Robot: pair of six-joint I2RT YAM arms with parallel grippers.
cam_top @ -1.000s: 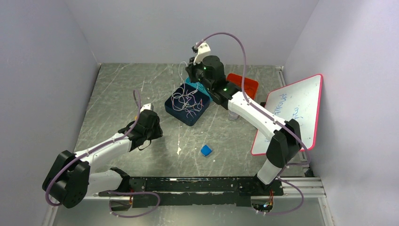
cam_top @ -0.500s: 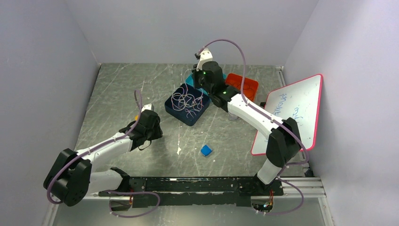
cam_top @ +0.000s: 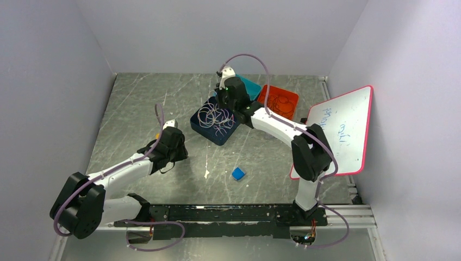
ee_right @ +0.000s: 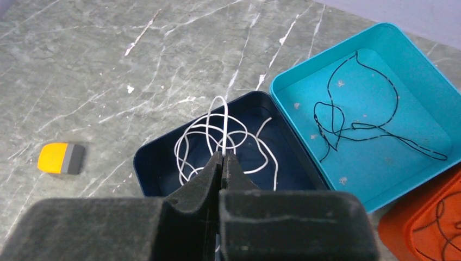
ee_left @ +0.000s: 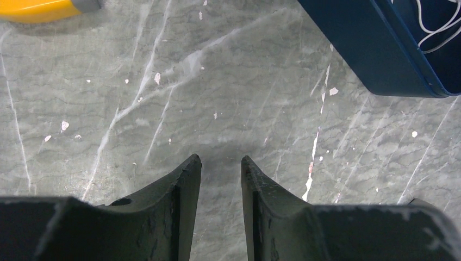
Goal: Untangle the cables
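Note:
My right gripper should keep going down and let go just above the tray's bottom [ee_right: 251,157], because the piece of white cable [ee_right: 225,124] hangs above its loops in the dark blue tray.
White cables [ee_right: 217,133] lie in tangled loops in a dark blue tray [ee_right: 157,174]; they also show in the top view [cam_top: 215,116]. My right gripper [ee_right: 223,155] is shut on one white cable strand that rises in a loop above the tray; in the top view this gripper [cam_top: 224,103] hangs over the tray's far edge. A thin black cable [ee_right: 353,122] lies in the teal tray [ee_right: 402,49]. More black cable lies in the orange tray [cam_top: 280,100]. My left gripper [ee_left: 220,160] is slightly open and empty, low over bare table, left of the blue tray [ee_left: 369,49].
A yellow and grey block [ee_right: 61,157] lies on the table left of the trays, also in the left wrist view [ee_left: 43,8]. A small blue block [cam_top: 238,173] sits at centre front. A pink-rimmed whiteboard [cam_top: 340,130] leans at the right. Walls enclose three sides.
My right gripper has moved down and left toward the dark blue tray, lowering the white cable it held raised. The left arm has not moved.

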